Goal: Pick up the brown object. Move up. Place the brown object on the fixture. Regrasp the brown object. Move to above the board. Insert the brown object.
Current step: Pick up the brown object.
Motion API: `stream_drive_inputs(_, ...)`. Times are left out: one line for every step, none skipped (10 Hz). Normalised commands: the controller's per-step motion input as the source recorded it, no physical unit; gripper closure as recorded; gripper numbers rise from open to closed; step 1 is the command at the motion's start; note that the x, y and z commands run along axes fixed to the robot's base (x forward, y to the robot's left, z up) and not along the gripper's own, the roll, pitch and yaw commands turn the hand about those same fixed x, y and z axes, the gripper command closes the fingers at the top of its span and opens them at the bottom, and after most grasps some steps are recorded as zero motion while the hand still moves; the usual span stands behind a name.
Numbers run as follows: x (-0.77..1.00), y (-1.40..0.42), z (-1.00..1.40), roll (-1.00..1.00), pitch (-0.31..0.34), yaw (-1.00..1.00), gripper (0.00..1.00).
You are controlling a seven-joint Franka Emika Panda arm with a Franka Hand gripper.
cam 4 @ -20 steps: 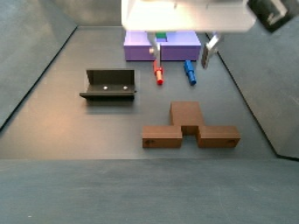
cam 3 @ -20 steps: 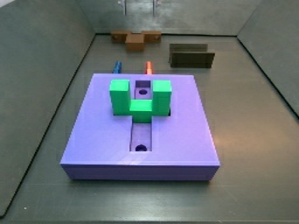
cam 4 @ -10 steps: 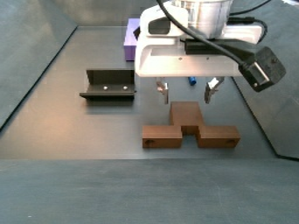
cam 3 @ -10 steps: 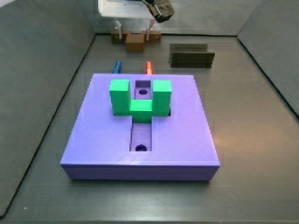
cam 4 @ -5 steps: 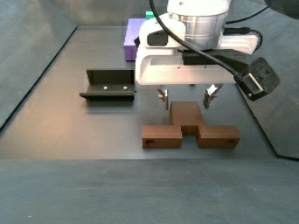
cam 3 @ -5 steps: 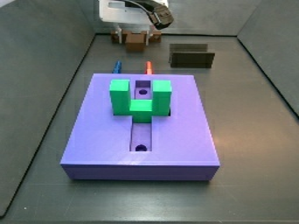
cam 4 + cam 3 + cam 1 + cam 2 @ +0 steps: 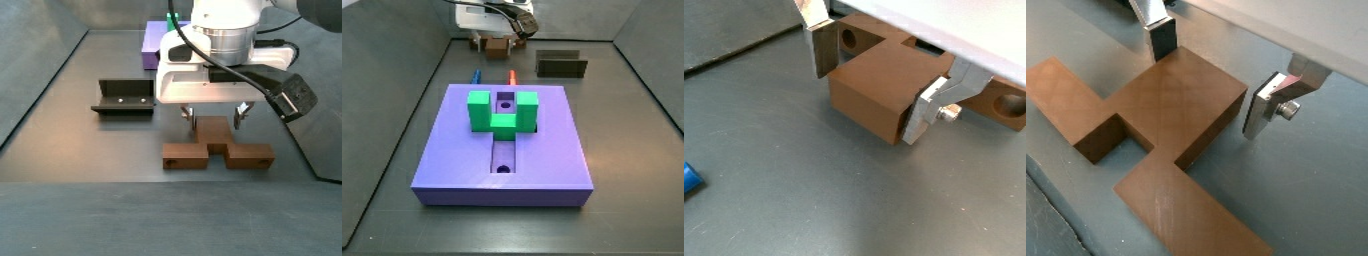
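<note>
The brown object will stay propped across the dark fixture's two plates when I put it there, because the plates meet like a cradle.
The brown object is a T-shaped tan-brown piece lying flat on the floor; it also shows at the far end in a side view. My gripper hangs low over it and is open. In both wrist views the stem of the brown object lies between the two silver fingers of the gripper, with a clear gap at only one finger. A round hole shows in one arm. The dark fixture stands apart. The purple board carries a green block.
An orange peg and a blue peg lie on the floor between the board and the brown object. The blue peg's tip shows in a wrist view. Grey walls enclose the floor on all sides.
The gripper has come down over the brown object, so its open fingers now stand on either side of the stem. Nothing else has moved.
</note>
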Motion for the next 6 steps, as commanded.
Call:
stream_drive_inputs(0.00, 0.07, -0.18, -0.07, 0.000, -0.02, 0.00)
stream_drive_inputs(0.00, 0.07, -0.16, -0.08, 0.000, -0.01, 0.00)
stream_drive_inputs(0.00, 0.04, -0.15, -0.08, 0.000, -0.01, 0.00)
stream_drive_inputs(0.01, 0.00, -0.12, -0.07, 0.000, 0.00, 0.00)
stream_drive_inputs(0.02, 0.00, -0.02, -0.04, 0.000, 0.00, 0.00)
stream_drive_inputs(0.00, 0.00, 0.00, 0.00, 0.000, 0.00, 0.00)
